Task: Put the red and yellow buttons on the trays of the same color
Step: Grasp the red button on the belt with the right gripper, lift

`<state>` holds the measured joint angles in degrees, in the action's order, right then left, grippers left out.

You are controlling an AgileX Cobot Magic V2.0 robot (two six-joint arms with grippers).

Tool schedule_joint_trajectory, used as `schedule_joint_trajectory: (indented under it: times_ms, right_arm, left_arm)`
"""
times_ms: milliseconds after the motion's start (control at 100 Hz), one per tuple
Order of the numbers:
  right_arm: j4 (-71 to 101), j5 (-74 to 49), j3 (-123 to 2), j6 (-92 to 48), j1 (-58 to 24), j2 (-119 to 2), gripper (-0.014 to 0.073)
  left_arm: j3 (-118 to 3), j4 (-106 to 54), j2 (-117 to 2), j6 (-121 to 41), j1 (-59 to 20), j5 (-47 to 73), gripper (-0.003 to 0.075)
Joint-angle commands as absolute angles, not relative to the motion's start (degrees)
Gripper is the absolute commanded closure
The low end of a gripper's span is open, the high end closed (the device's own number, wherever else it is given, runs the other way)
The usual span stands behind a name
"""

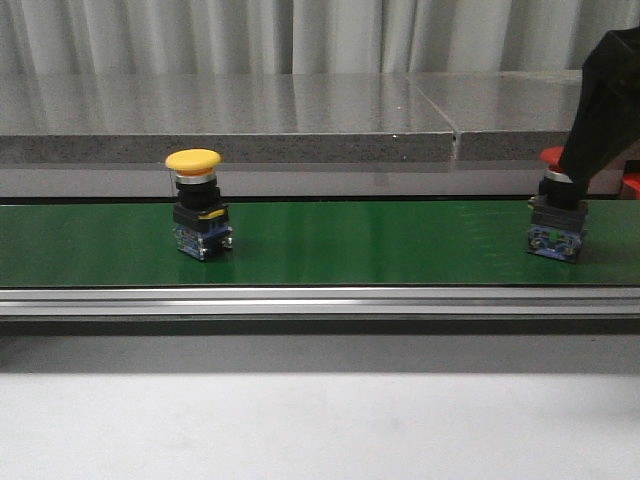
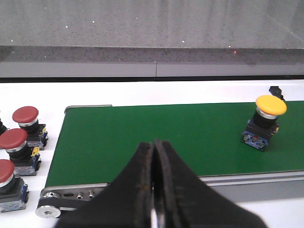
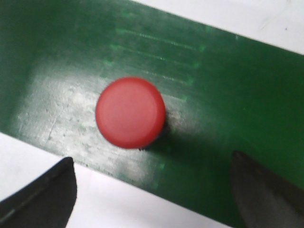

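Observation:
My right gripper should take the red button to the red tray [image 1: 632, 185], because the button stands at the belt's end, closer to my right gripper than to my left gripper.
A yellow button [image 1: 194, 161] stands upright on the green belt [image 1: 380, 245], left of centre; in the left wrist view the yellow button [image 2: 270, 106] is well away from my left gripper [image 2: 153, 159], which is shut with nothing in it. A red button [image 1: 553, 159] stands at the belt's right end, partly covered by my black right arm [image 1: 603, 95]. In the right wrist view my right gripper [image 3: 152, 192] is open above the red button [image 3: 130, 112], whose cap lies just beyond the gap between the fingers. Only a corner of the red tray is in view, at the right edge.
Three more red buttons [image 2: 24, 115] stand on the white table beside the belt's end roller [image 2: 47, 210]. A grey stone ledge [image 1: 300, 130] runs behind the belt and an aluminium rail [image 1: 300, 300] in front.

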<state>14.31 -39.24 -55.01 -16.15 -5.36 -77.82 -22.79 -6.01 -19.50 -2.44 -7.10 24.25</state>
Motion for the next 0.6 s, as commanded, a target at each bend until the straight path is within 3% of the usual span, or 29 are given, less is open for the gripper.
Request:
schedule_joint_trajectory:
  times_ms: [0, 220, 290, 410, 460, 590]
  right_arm:
    - [15.3, -36.9, -58.6, -17.1, -5.6, -78.6, -0.005]
    - [14.9, -36.8, -62.1, -17.1, -5.6, -84.6, -0.0016]
    - [14.8, -37.1, -62.5, -17.0, -5.6, -85.8, 0.0084]
    - [14.8, -39.3, -62.8, -17.0, -5.6, -86.0, 0.0372]
    - [14.8, -41.0, -63.4, -17.0, -5.4, -86.0, 0.0453]
    - [14.8, -44.9, -67.5, -17.0, -3.3, -86.0, 0.0495]
  left_arm:
    - [-24.4, -6.5, -19.8, -2.4, -7.5, 19.9, 0.0739]
    - [-24.4, -6.5, -19.8, -2.4, -7.5, 19.9, 0.0739]
    - [-24.4, -6.5, -19.8, -2.4, -7.5, 19.9, 0.0739]
    - [-24.4, -6.5, -19.8, -2.4, -7.5, 19.9, 0.0739]
    - [-24.4, -6.5, -19.8, -2.4, -7.5, 19.9, 0.0739]
    - [-24.4, -6.5, -19.8, -2.4, -7.5, 19.9, 0.0739]
